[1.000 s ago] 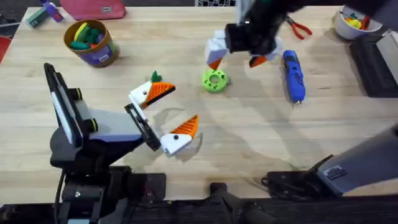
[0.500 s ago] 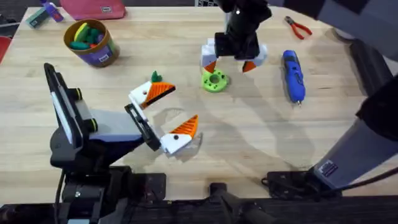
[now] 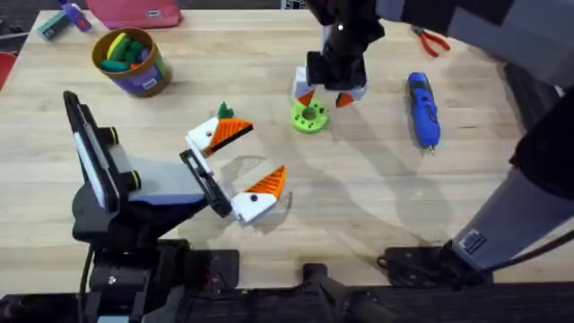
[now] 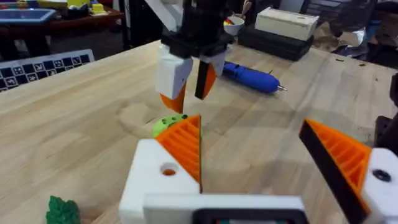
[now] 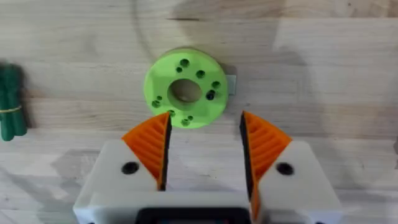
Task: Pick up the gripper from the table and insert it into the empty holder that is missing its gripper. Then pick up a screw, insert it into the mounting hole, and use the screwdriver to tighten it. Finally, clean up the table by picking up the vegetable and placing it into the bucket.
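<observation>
The dark screw (image 5: 210,96) sticks up from the green disc's hole (image 5: 211,93), so the screw will come loose and leave the disc behind when I lift.
My right gripper (image 3: 325,94) hangs open just behind a bright green disc with holes (image 3: 309,117), with nothing between its orange wedges (image 5: 204,149). The left wrist view shows it (image 4: 186,87) above the disc (image 4: 169,123). A small dark thing (image 5: 210,95) sits in one of the disc's holes. My left gripper (image 3: 265,151) rests open and empty near the table's middle. The dark green vegetable (image 3: 224,110) lies just behind its far finger (image 5: 11,102). The blue screwdriver (image 3: 423,108) lies right of the disc. The bucket (image 3: 130,61) stands at the back left. The loose gripper and the empty holder are out of view.
Red-handled pliers (image 3: 430,40) lie at the back right, past the screwdriver. A pink case (image 3: 134,13) and small bits sit along the back left edge. Bare wood stretches across the front right of the table (image 3: 386,197).
My right gripper has swung left and come down over the green disc, with its two fingers now closer together in the overhead view. The left arm has stayed still.
</observation>
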Robot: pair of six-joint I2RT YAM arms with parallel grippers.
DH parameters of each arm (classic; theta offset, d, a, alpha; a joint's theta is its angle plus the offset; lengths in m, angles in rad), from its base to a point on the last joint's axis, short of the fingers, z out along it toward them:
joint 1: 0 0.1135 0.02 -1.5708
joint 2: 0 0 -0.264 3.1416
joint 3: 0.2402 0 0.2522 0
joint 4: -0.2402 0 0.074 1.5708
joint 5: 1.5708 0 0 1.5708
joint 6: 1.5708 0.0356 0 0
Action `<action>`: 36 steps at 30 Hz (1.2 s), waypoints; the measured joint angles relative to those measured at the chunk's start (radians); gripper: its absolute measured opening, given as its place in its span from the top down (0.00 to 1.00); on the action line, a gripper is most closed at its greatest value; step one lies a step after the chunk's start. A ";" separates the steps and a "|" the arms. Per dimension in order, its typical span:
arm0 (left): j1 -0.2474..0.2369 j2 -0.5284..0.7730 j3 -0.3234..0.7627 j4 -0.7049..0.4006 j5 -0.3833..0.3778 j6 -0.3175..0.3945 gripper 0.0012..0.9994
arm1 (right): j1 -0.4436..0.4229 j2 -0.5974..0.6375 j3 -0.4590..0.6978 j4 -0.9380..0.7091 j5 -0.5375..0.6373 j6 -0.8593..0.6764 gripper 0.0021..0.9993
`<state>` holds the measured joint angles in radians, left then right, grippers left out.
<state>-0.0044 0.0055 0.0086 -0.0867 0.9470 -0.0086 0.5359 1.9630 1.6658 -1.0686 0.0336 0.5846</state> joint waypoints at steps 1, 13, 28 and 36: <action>0.000 0.000 0.000 0.000 0.000 0.000 0.01 | -0.001 0.002 -0.005 0.004 -0.001 0.000 0.41; 0.000 0.000 0.000 0.000 0.000 0.000 0.01 | 0.000 0.059 -0.011 0.029 0.005 0.000 0.43; 0.000 0.000 0.000 0.000 0.000 0.000 0.01 | 0.001 0.064 -0.012 0.033 0.030 0.000 0.49; 0.000 0.000 0.000 0.000 0.000 0.000 0.01 | 0.007 0.086 -0.012 0.053 0.031 0.000 0.54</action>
<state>-0.0044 0.0055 0.0086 -0.0867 0.9470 -0.0086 0.5430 2.0487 1.6535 -1.0157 0.0643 0.5846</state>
